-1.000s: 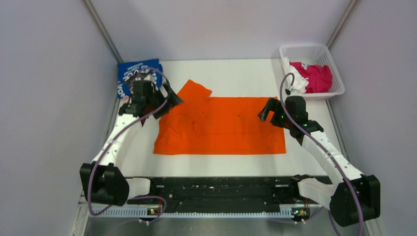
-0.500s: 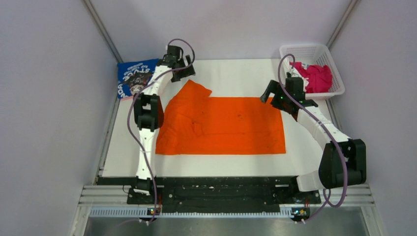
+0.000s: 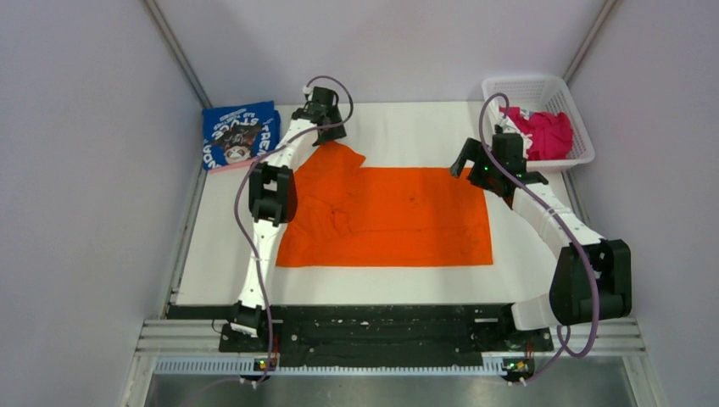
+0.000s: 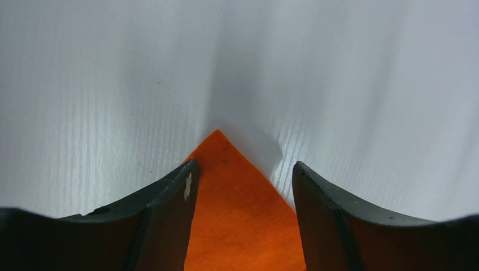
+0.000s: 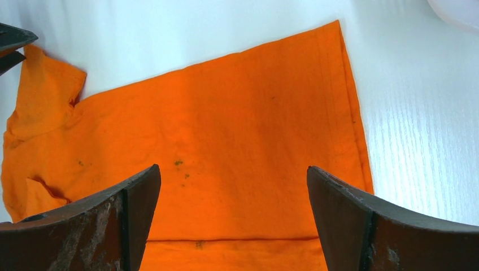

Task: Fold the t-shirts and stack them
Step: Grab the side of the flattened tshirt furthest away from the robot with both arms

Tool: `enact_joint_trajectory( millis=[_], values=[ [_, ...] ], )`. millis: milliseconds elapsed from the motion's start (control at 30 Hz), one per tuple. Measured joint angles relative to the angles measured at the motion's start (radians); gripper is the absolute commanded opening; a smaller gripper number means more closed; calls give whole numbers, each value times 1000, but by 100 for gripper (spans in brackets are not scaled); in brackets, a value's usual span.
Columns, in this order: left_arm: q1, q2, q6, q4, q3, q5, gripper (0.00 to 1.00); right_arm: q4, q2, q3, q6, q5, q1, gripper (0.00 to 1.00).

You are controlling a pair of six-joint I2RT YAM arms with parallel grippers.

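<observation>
My right gripper needs to pinch the shirt's back corner (image 5: 335, 28) by the basket before folding, because that corner lies free while my left gripper is at the sleeve's tip (image 4: 219, 145).
An orange t-shirt (image 3: 386, 216) lies spread flat in the middle of the white table, one sleeve pointing to the back left. My left gripper (image 3: 326, 127) reaches far back over that sleeve's tip. In the left wrist view the orange corner (image 4: 237, 192) lies between the fingers of my left gripper (image 4: 244, 169), which stand apart around it. My right gripper (image 3: 465, 163) hovers open above the shirt's back right corner; the right wrist view shows my right gripper (image 5: 233, 169) over flat orange cloth (image 5: 226, 113). A folded blue t-shirt (image 3: 242, 134) with white print lies at the back left.
A white basket (image 3: 560, 89) at the back right corner holds a crumpled magenta shirt (image 3: 547, 134) and a white one (image 3: 513, 146). Grey walls close in the table on the left, right and back. White table surface (image 3: 407, 127) shows behind the orange shirt.
The left arm has stretched from the table's left side to the back, over the sleeve tip, and its jaws have narrowed. The right arm reached back early on and has since held still.
</observation>
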Motion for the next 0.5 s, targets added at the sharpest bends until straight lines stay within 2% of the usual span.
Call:
enact_joint_trajectory(
  millis=[233, 367, 433, 500],
  values=[
    [-16, 14, 8, -69, 26, -80, 61, 14, 0, -14, 21, -1, 0, 99],
    [-32, 16, 27, -147, 41, -124, 44, 30, 0, -26, 27, -1, 0, 98],
    [-36, 18, 33, -166, 49, -128, 41, 34, -1, -36, 30, -1, 0, 98],
    [-39, 20, 39, -174, 53, -131, 32, 34, -1, -44, 33, 4, 0, 98]
  ],
)
